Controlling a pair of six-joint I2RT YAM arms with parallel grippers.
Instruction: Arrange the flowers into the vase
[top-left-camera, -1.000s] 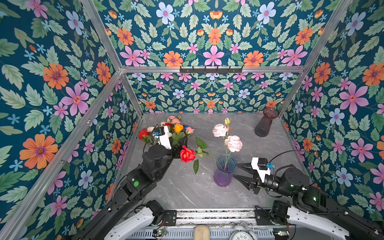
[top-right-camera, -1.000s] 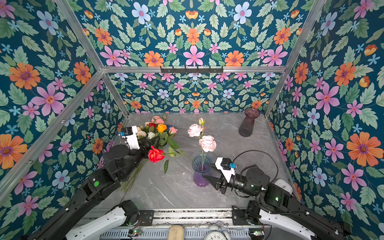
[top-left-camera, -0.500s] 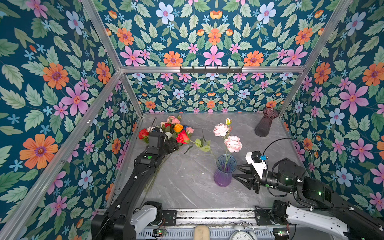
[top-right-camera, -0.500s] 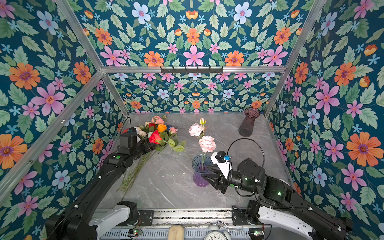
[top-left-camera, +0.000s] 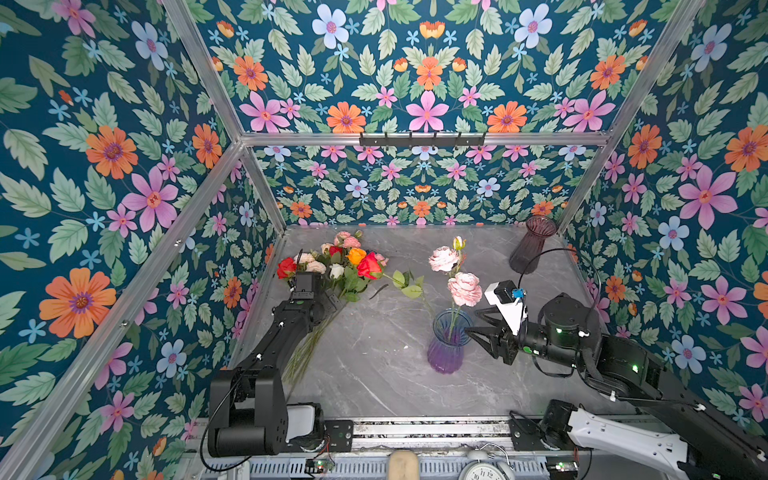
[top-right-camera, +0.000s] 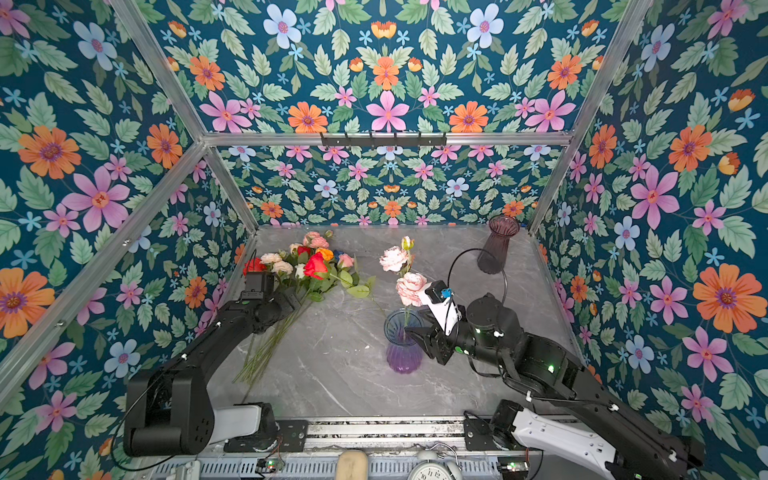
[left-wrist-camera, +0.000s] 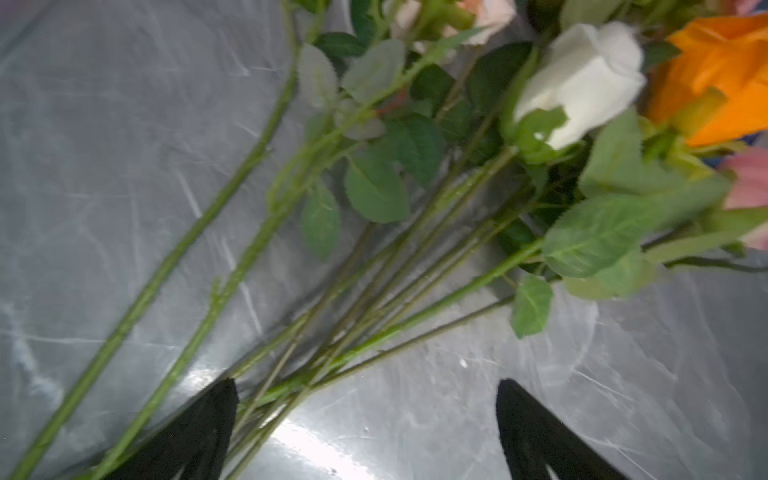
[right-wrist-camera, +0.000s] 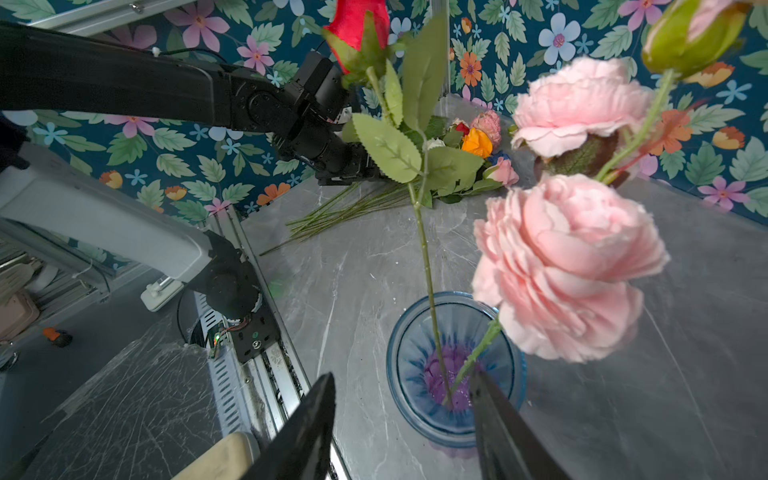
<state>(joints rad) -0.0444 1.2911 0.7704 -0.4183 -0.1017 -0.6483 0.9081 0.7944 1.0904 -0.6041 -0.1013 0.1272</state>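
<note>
My left gripper is to sweep the stems round toward the vase (top-right-camera: 404, 340) before it picks a flower, because the flower stems (top-right-camera: 268, 348) lean toward the front corner, away from the vase.
A blue-and-purple glass vase (top-left-camera: 446, 347) (top-right-camera: 402, 349) (right-wrist-camera: 409, 345) stands mid-table. It holds two pink peony blooms (top-left-camera: 464, 288) (right-wrist-camera: 569, 266) and a leaning red rose (top-left-camera: 369, 265) (right-wrist-camera: 357, 23). The other flowers (top-left-camera: 332, 266) (top-right-camera: 299, 266) (right-wrist-camera: 478, 141) lie in a pile at the back left, stems toward the front. My left gripper (top-left-camera: 336, 301) (left-wrist-camera: 365, 386) hangs open over those stems (left-wrist-camera: 332, 332), which run beside one fingertip. My right gripper (top-left-camera: 471, 322) (top-right-camera: 415, 322) (right-wrist-camera: 402, 376) is open at the vase's rim, holding nothing.
A dark purple vase (top-left-camera: 532, 245) (top-right-camera: 496, 245) stands in the back right corner. Flower-printed walls close in the grey marble table (top-left-camera: 374, 374) on three sides. A metal rail and a clock (top-left-camera: 484, 471) run along the front edge.
The left arm has stretched out to the pile and its gripper has opened wide. The red rose now leans out of the vase on its own. The right gripper's jaws have spread slightly.
</note>
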